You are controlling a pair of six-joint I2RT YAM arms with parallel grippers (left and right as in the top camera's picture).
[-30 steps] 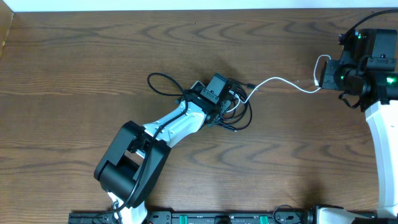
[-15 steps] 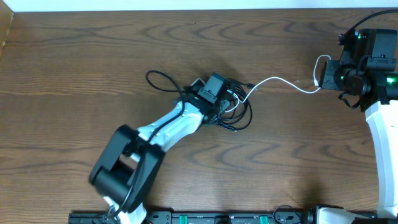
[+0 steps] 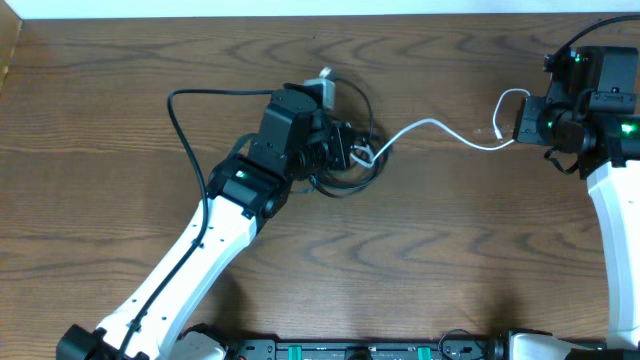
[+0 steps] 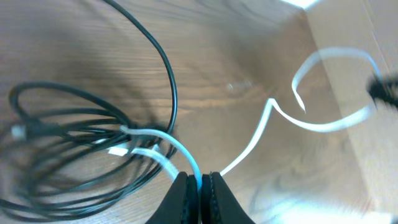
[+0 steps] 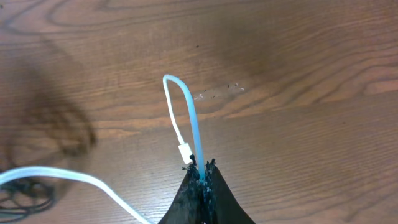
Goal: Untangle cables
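I should let go of the white cable's end with my right gripper and use that gripper to work at the tangle (image 3: 377, 172), because the white cable is caught among the black loops (image 4: 129, 134) beside my left gripper.
The white cable (image 3: 440, 128) runs across the table between both grippers. My left gripper (image 3: 352, 152) is shut on it beside the tangle of black cables (image 3: 345, 180). In the left wrist view the fingertips (image 4: 199, 182) pinch the white cable (image 4: 258, 140), with the black loops (image 4: 74, 146) to the left. My right gripper (image 3: 515, 122) is shut on the white cable's other end. In the right wrist view the gripper (image 5: 201, 169) holds a short loop of it (image 5: 177, 102), its small white plug (image 5: 186, 153) next to the fingertips.
A pale wrist camera (image 3: 327, 88) sticks out behind the left gripper. The left arm's own thick black cord (image 3: 180, 125) arcs over the table to the left. The table's far edge meets a white wall at the top. A box edge (image 3: 8, 55) shows at the far left.
My left arm has swung and stretched out, pulling its gripper and the tangle up and to the left. The white cable still runs in a curve. The right gripper has stayed put.
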